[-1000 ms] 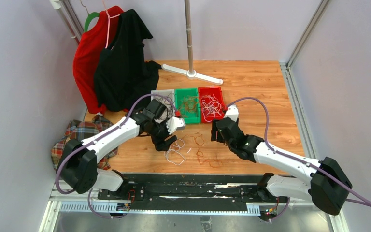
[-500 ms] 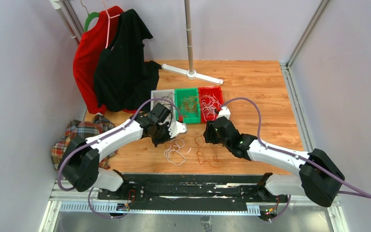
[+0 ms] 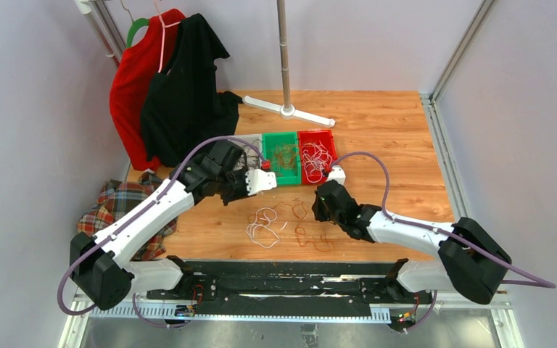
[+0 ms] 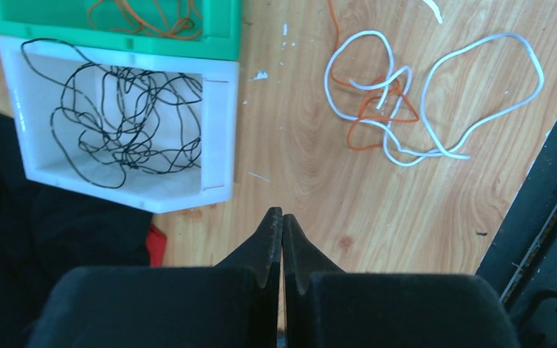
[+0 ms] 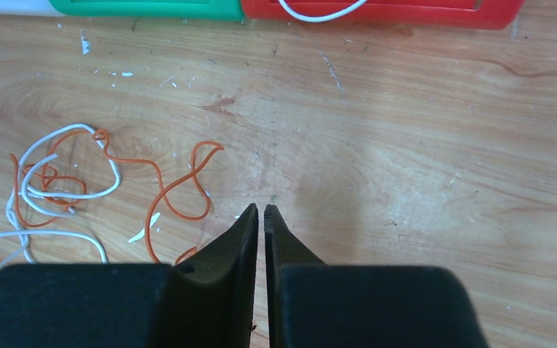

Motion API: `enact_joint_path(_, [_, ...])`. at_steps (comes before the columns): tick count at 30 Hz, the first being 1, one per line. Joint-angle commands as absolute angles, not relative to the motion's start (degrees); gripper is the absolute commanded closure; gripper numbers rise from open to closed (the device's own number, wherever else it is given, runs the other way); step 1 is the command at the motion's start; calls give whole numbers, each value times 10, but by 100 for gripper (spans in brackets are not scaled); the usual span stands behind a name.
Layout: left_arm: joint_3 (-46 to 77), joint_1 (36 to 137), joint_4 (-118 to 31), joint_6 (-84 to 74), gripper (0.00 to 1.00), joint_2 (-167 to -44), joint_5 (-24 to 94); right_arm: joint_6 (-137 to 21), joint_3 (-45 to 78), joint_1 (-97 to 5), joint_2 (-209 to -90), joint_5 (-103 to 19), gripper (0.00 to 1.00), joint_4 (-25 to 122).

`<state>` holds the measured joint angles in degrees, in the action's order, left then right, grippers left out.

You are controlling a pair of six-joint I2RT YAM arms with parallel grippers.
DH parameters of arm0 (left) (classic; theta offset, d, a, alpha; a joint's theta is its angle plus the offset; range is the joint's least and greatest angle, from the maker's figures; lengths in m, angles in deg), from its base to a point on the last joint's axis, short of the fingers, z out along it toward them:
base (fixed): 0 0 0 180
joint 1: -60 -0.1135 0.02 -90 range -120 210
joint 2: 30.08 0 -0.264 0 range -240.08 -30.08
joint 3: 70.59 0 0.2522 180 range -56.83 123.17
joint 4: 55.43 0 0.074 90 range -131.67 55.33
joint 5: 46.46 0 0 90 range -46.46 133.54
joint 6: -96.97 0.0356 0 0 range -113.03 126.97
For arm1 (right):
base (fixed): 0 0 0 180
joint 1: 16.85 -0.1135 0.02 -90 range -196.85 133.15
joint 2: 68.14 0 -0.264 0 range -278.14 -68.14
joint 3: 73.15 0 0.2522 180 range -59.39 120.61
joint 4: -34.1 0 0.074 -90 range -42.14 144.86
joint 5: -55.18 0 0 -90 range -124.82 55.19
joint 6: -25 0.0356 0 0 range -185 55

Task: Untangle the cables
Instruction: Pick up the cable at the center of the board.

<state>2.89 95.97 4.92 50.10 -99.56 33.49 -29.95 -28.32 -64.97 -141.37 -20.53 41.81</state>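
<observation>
The white cable winds in among the orange cable's coils [image 4: 384,103], so the robot's left hand should grab the white cable [image 4: 441,151] at the spot where it crosses itself and lift it free.
Loose cables lie on the wooden table: white loops [image 3: 263,222] and orange strands [image 3: 306,230], partly interlaced. In the left wrist view the white and orange tangle [image 4: 406,101] lies ahead and to the right of my left gripper [image 4: 282,217]. That gripper is shut with nothing in it, above bare wood near the white bin [image 4: 217,123], which holds black cables [image 4: 109,123]. My right gripper [image 5: 261,210] has its jaws almost touching and holds nothing. An orange cable [image 5: 181,190] and white loops [image 5: 51,185] lie to its left. From above, the left gripper [image 3: 238,191] and right gripper [image 3: 324,207] flank the cables.
A green bin [image 3: 279,135] with orange cables and a red bin [image 3: 318,133] with white cables stand behind the loose strands. A rack base [image 3: 288,110] and hanging red and black garments [image 3: 167,87] are at the back left. A plaid cloth [image 3: 116,206] lies at the left.
Both grippers went from open to shut. The left arm lifted and drew back towards the white bin. The right gripper shifted left, closer to the loose cables.
</observation>
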Motion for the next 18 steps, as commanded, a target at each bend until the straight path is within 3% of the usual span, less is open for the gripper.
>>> enact_joint_path(1, [59,939,76,517,99,-982,321,-293,-293,-655,-1399,-179,94,427])
enact_joint_path(8, [69,930,76,506,99,-979,301,-299,-302,-655,-1365,-167,99,438])
enact_joint_path(12, [59,930,81,475,96,-987,241,-310,-300,-655,-1361,-175,94,438])
enact_joint_path(14, [40,935,76,447,76,-1001,206,-313,-299,-655,-1360,-169,92,441])
enact_joint_path(16, [11,948,54,410,45,-1015,205,-314,-299,-655,-1355,-163,87,442])
enact_joint_path(18, [-24,972,20,391,37,-1023,228,-315,-301,-655,-1348,-160,80,441])
